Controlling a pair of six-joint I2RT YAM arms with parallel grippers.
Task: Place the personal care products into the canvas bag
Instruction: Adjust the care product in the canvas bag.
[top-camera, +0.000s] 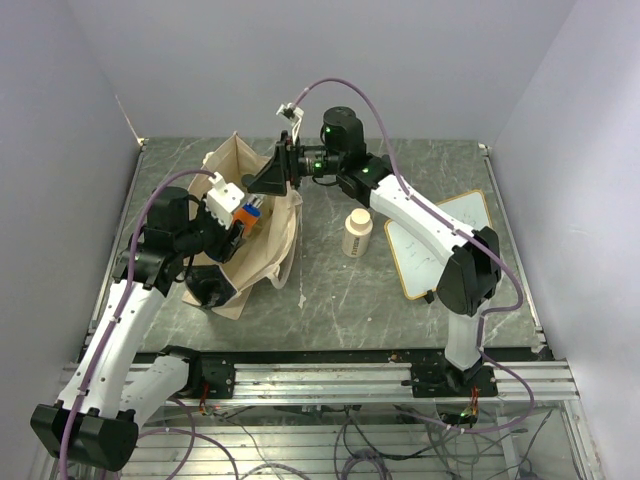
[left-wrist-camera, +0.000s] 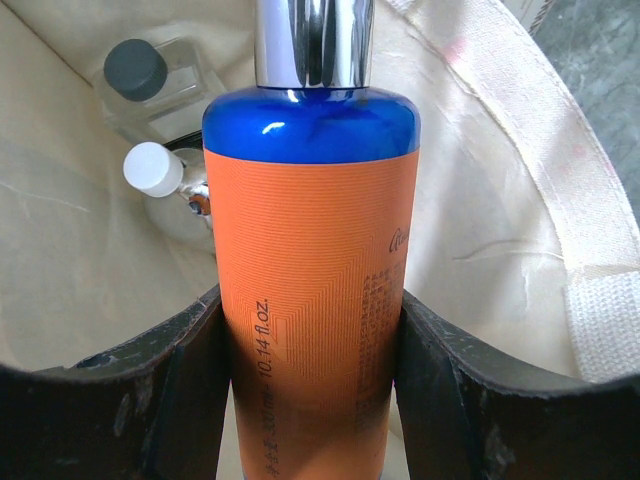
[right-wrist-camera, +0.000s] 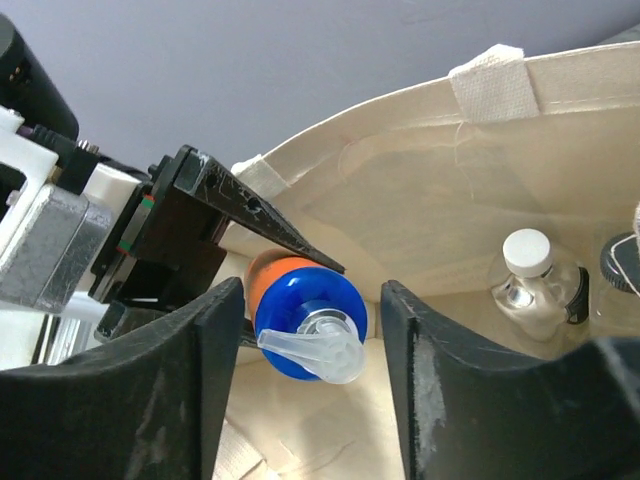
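My left gripper is around its orange body (top-camera: 245, 216) as the bottle slants in the bag, so my right gripper should grab the pump top (right-wrist-camera: 335, 352) before my left gripper lets go.
The beige canvas bag (top-camera: 272, 250) lies at the table's left with its mouth open. My left gripper (top-camera: 241, 216) is shut on the blue-and-orange bottle (top-camera: 250, 211) and holds it in the bag's mouth; in the left wrist view the fingers (left-wrist-camera: 190, 390) clamp its orange body (left-wrist-camera: 310, 250). Inside the bag lie a clear bottle with a dark cap (left-wrist-camera: 136, 70) and a clear bottle with a white cap (left-wrist-camera: 153, 168). My right gripper (top-camera: 264, 178) is open at the bag's far rim and looks in at the blue-and-orange bottle's pump top (right-wrist-camera: 310, 325). The cream wide-lidded bottle (top-camera: 357, 232) stands on the table, right of the bag.
The wood-framed whiteboard (top-camera: 445, 240) lies flat at the right, under the right arm. The bag's strap (left-wrist-camera: 600, 330) and cloth wall (right-wrist-camera: 420, 200) surround both grippers. White walls close in the table on three sides.
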